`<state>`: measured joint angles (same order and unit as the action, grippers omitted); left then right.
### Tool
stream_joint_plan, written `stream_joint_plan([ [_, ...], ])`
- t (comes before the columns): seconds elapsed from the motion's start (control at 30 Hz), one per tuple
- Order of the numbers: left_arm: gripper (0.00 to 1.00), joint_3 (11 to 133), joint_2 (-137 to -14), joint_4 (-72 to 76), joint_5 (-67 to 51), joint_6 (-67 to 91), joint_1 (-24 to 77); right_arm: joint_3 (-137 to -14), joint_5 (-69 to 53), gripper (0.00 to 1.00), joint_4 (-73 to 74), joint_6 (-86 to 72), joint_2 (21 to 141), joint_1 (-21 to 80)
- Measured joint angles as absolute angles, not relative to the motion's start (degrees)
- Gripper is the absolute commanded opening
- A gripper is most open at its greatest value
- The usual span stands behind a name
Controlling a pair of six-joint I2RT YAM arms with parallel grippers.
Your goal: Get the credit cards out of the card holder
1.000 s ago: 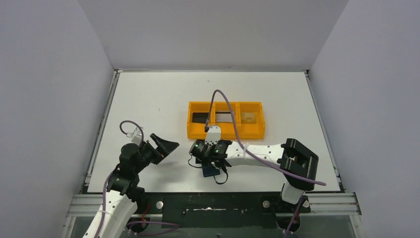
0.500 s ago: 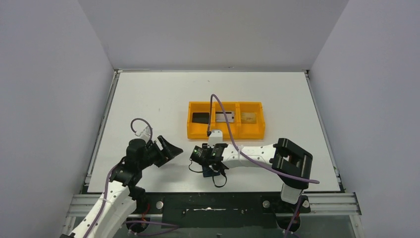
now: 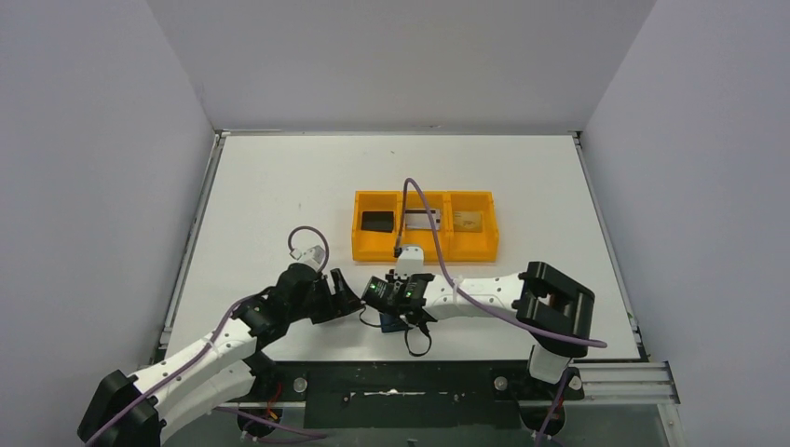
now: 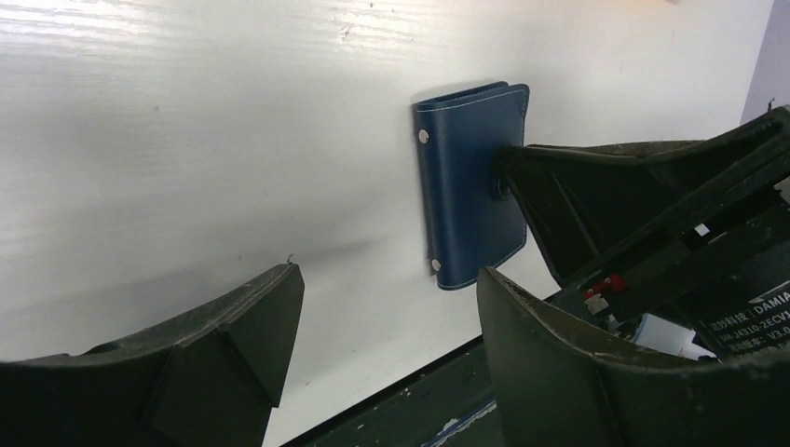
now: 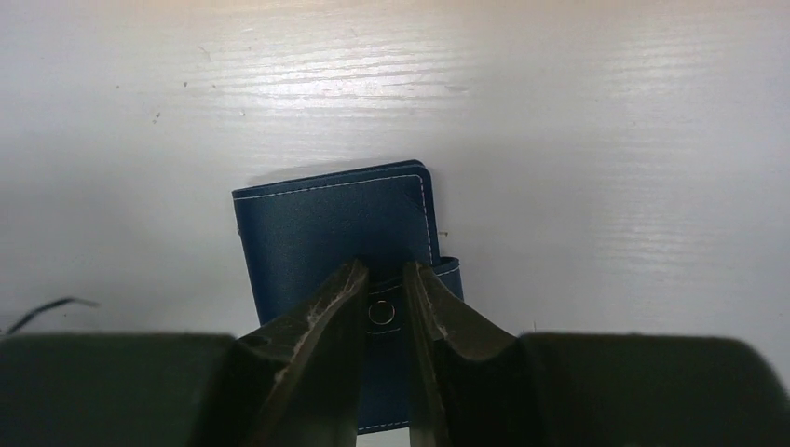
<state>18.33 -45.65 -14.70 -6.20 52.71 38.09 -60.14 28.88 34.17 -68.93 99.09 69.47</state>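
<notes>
The robot's right gripper has its fingers on both sides of the closing tab's snap (image 5: 381, 313) while the card holder's spine lies free, so next the left gripper steadies the spine (image 4: 440, 200) before the robot pulls the tab.
The card holder (image 5: 331, 228) is a navy wallet lying closed on the white table near the front edge, also in the left wrist view (image 4: 466, 186). My right gripper (image 5: 384, 268) comes down on its closing tab. Its jaws stand a narrow gap apart, with the tab's snap ring (image 5: 381, 313) between them. From above, the right gripper (image 3: 395, 312) hides most of the card holder (image 3: 397, 325). My left gripper (image 4: 389, 275) is open and empty, just left of the wallet (image 3: 345, 303). A black credit card (image 3: 377, 222), a silver one (image 3: 421, 220) and a gold one (image 3: 469, 222) lie in the orange tray.
The orange three-compartment tray (image 3: 424, 251) stands just behind both grippers. The table's front edge and the dark rail (image 4: 410, 391) run close below the wallet. The right arm's purple cable (image 3: 438, 242) arcs over the tray.
My left arm has swung right and forward, bringing its gripper beside the wallet while narrowing slightly. The right gripper's jaws have closed most of the way over the wallet's tab.
</notes>
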Motion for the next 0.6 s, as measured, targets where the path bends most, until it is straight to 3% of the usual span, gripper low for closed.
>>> stream_joint_plan([
  [0.2, 0.63, 18.33, -50.33, -9.54, -4.08, 54.61, 41.15, -56.53, 28.99, 0.05, 28.82, -69.17, 96.90, 69.47],
  [0.37, 0.63, 18.33, -54.22, -6.04, -2.94, 55.55, 43.57, -54.26, 28.71, 0.00, 25.10, -69.25, 95.74, 69.45],
  [0.5, 0.63, 18.33, -57.19, -3.40, -2.22, 56.42, 45.32, -53.12, 27.62, 0.16, 22.70, -69.45, 95.04, 69.45],
  [0.6, 0.56, 18.33, -58.83, -2.96, -1.21, 56.82, 46.17, -53.21, 27.44, 0.28, 22.65, -69.56, 94.98, 69.47],
])
